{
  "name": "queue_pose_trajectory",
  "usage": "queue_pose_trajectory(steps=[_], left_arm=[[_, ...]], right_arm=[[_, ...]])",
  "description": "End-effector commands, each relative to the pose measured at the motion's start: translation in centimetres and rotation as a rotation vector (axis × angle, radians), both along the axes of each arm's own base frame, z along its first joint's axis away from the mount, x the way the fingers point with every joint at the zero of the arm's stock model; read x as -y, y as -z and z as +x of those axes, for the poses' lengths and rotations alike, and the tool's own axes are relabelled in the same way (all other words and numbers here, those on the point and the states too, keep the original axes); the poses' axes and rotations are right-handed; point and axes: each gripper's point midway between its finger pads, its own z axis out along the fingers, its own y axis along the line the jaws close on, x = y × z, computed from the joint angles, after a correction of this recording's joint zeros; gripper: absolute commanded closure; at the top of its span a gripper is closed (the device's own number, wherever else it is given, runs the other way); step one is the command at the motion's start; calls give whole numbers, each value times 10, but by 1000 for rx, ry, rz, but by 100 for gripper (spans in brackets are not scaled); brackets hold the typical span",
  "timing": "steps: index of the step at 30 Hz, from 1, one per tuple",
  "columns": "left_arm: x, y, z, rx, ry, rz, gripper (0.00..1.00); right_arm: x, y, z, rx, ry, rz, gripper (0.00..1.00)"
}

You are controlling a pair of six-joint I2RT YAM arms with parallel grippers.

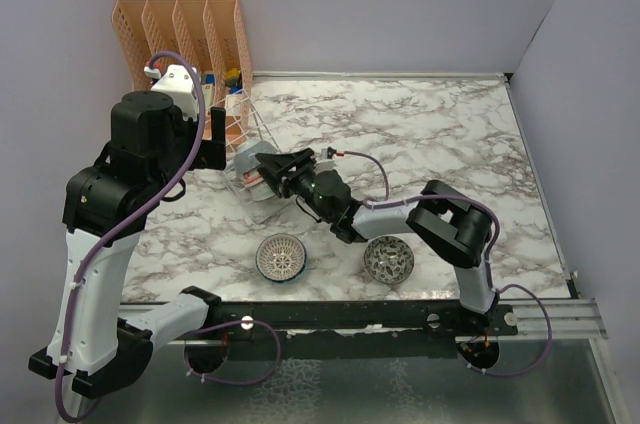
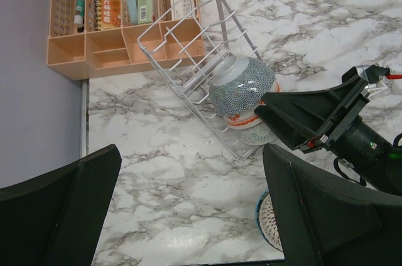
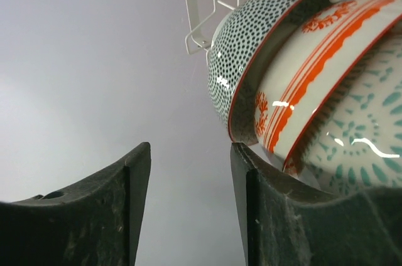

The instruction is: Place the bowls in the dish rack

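Note:
The bowls are resting in the rack [image 2: 242, 93] and the dark leaf-patterned bowl stands free, so my right gripper keeps going to its rim [image 1: 366, 256] and closes there.
The wire dish rack [image 1: 243, 129] stands tipped on an edge; it also shows in the left wrist view [image 2: 182, 53]. In it lies a grey dotted bowl with a red rim [image 2: 242, 84] on its side, with an orange-striped bowl [image 2: 242, 118] nested in it and a pale green patterned bowl nested in that. My right gripper [image 1: 268, 172] is open right at these bowls; its one finger [image 3: 276, 216] is next to the rims [image 3: 251, 46]. A white lattice bowl [image 1: 281, 257] and a dark leaf-patterned bowl [image 1: 388, 259] sit on the table. My left gripper [image 2: 191, 153] is open and empty, held high.
An orange slotted organizer [image 1: 185, 39] with small items stands in the back left corner, right behind the rack. Grey walls close the left, back and right. The right arm [image 1: 440, 219] stretches low across the marble table behind the two loose bowls.

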Motion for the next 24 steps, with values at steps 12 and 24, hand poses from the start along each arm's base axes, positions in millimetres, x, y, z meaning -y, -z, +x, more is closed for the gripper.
queue_pose_trajectory(steps=[12, 24], left_arm=[[-4, -12, 4, 42, -19, 15, 1], [-5, -12, 2, 40, -21, 9, 1]], right_arm=[[30, -5, -56, -49, -200, -235, 44], [218, 77, -138, -332, -361, -1416, 40]])
